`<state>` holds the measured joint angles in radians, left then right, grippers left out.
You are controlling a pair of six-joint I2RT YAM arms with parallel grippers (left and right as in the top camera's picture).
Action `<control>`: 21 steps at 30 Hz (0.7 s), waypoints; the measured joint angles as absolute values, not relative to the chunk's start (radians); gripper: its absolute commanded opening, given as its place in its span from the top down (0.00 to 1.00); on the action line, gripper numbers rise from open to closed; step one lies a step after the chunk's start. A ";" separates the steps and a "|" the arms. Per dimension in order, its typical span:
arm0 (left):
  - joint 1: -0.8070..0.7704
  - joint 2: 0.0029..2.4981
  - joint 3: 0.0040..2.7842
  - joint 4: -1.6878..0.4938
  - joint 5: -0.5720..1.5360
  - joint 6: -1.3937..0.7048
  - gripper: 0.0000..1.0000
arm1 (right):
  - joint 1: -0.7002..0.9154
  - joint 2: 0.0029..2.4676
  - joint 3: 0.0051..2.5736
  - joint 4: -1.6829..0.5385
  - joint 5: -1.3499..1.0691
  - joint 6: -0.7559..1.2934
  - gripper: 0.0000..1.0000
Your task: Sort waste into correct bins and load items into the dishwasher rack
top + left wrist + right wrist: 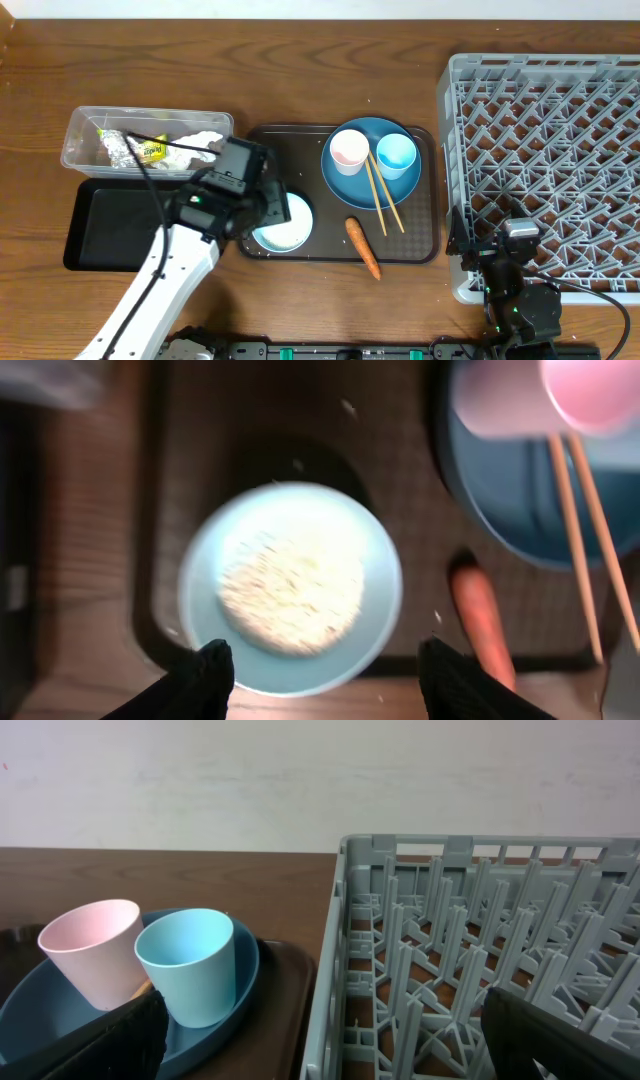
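The light blue bowl's rim [310,225] is separated from the carrot by an open gap [331,229], so my left gripper should go there next until its fingers are on both sides of that rim and close.
My left gripper [268,208] is open and hovers over the light blue bowl [292,228] on the brown serving tray. In the left wrist view the open fingers [325,680] straddle the near rim of the bowl [380,610], which holds white rice [290,590]. The carrot [363,247] lies right of the bowl and also shows in the left wrist view [483,620]. The blue plate [345,180] carries the pink cup [349,150], the light blue cup [396,155] and the chopsticks [382,197]. My right gripper [518,225] is open and empty at the front left corner of the grey rack [560,130].
The clear tub [80,150] at the back left holds foil with a yellow wrapper [130,148] and tissue [200,140]. The black tray [100,225] lies in front of it. The brown serving tray [420,235] sits between the bins and the rack.
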<state>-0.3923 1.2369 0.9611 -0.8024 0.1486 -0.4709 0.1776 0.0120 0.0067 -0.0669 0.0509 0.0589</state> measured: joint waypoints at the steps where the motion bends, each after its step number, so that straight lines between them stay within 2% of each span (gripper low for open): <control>1: -0.413 1.240 0.961 -0.801 0.152 -0.471 0.38 | 0.178 0.012 0.007 -0.067 0.051 0.059 0.01; 12: -0.630 1.345 0.961 -0.720 0.096 -0.471 0.41 | 0.178 0.012 0.007 -0.067 0.051 0.059 0.01; 21: -0.665 1.514 0.961 -0.702 0.045 -0.489 0.51 | 0.178 0.012 0.007 -0.067 0.051 0.059 0.01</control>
